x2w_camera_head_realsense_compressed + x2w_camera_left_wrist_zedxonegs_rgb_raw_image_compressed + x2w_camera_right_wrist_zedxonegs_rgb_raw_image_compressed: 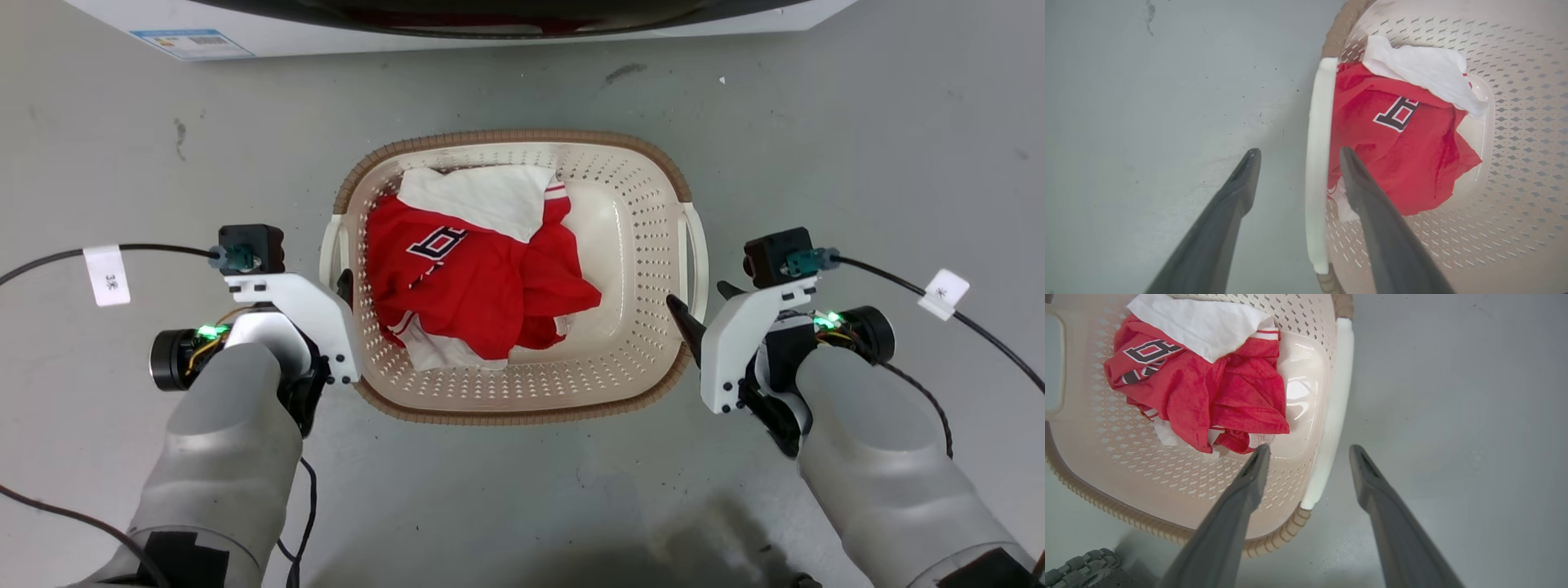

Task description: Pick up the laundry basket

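My gripper will lift the laundry basket, and the red jersey [460, 279] should then stay bunched at the laundry basket's perforated side [362, 294], because the jersey lies slumped against that side.
The laundry basket [506, 137] stands on the grey floor in front of me, cream perforated plastic with a brown woven-look rim. A red jersey [482, 278] and a white cloth [482, 196] lie inside it. My left gripper [336, 286] is open at the basket's left side. In the left wrist view its fingers [1249, 163] straddle the white left handle [1316, 163], one outside and one inside the basket [1527, 122]. My right gripper [704, 300] is open at the right side. Its fingers [1359, 457] straddle the lower end of the right handle [1333, 416], not touching it.
The white front of a washing machine [269, 37] runs along the top of the head view, with a blue label [192, 42]. Black cables [963, 314] trail from both wrists. A dark treaded part [1081, 565] shows beside the basket's near corner. Grey floor surrounds the basket.
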`<state>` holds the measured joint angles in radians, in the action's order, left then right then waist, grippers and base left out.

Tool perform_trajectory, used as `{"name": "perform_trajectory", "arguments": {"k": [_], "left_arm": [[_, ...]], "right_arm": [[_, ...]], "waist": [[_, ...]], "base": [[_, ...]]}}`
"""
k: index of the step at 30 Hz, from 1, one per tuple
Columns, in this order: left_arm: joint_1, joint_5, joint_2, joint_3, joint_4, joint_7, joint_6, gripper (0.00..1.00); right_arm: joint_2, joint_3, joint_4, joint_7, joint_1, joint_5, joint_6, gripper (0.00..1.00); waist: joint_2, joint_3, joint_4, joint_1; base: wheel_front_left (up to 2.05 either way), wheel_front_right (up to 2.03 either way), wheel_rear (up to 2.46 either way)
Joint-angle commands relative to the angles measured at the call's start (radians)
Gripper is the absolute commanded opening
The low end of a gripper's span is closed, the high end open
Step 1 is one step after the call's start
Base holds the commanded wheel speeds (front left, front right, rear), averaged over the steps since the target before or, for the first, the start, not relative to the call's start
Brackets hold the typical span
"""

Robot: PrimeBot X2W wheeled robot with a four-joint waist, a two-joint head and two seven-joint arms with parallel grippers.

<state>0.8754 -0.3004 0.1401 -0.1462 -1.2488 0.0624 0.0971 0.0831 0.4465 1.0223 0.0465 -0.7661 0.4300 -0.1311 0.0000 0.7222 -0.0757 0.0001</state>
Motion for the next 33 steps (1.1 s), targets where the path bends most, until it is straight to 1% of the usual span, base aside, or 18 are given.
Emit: {"name": "perform_trajectory", "arguments": {"k": [1,9,14,15,16,17,29,30,33], "left_arm": [[0.024,0.002,0.009,-0.008,-0.009,-0.020,0.005,1.00],[0.072,0.000,0.019,-0.028,-0.025,-0.095,0.013,1.00],[0.092,0.000,0.028,-0.039,-0.031,-0.127,0.013,1.00],[0.095,0.000,0.028,-0.041,-0.031,-0.128,0.013,0.99],[0.099,0.001,0.026,-0.044,-0.032,-0.131,0.014,0.48],[0.102,0.000,0.024,-0.047,-0.032,-0.131,0.015,0.00],[0.094,-0.035,0.004,-0.061,-0.037,-0.179,0.028,0.00],[0.082,-0.041,-0.004,-0.069,-0.038,-0.204,0.030,0.00],[0.068,-0.048,-0.010,-0.075,-0.039,-0.226,0.032,0.00]], "right_arm": [[0.008,0.029,0.018,0.015,-0.036,0.022,0.001,1.00],[0.013,0.112,0.065,0.050,-0.102,0.096,0.001,1.00],[0.009,0.154,0.085,0.051,-0.134,0.151,0.001,1.00],[0.008,0.159,0.089,0.051,-0.138,0.166,0.001,0.78],[0.007,0.167,0.093,0.056,-0.140,0.177,0.001,0.36],[0.006,0.176,0.095,0.060,-0.143,0.187,0.001,0.00],[0.022,0.276,0.089,0.063,-0.152,0.302,0.000,0.00],[0.028,0.301,0.087,0.072,-0.143,0.331,0.000,0.00],[0.033,0.324,0.086,0.085,-0.129,0.362,0.000,0.00]], "waist": [[0.0000,0.019,-0.006,-0.0001],[0.0000,0.064,-0.011,-0.0001],[0.0000,0.085,-0.016,-0.0001],[0.0000,0.087,-0.017,-0.0001],[0.0000,0.090,-0.017,-0.0001],[0.0000,0.092,-0.016,-0.0001],[0.0000,0.083,-0.014,-0.0001],[0.0000,0.065,-0.011,-0.0001],[0.0000,0.033,-0.009,-0.0001]], "base": [[0.00,0.00,0.00],[0.00,0.00,0.00],[0.00,0.00,0.00],[0.00,0.00,0.00],[0.00,0.00,0.00],[0.00,0.00,0.00],[0.00,0.00,0.00],[0.00,0.00,0.00],[0.00,0.00,0.00]]}}
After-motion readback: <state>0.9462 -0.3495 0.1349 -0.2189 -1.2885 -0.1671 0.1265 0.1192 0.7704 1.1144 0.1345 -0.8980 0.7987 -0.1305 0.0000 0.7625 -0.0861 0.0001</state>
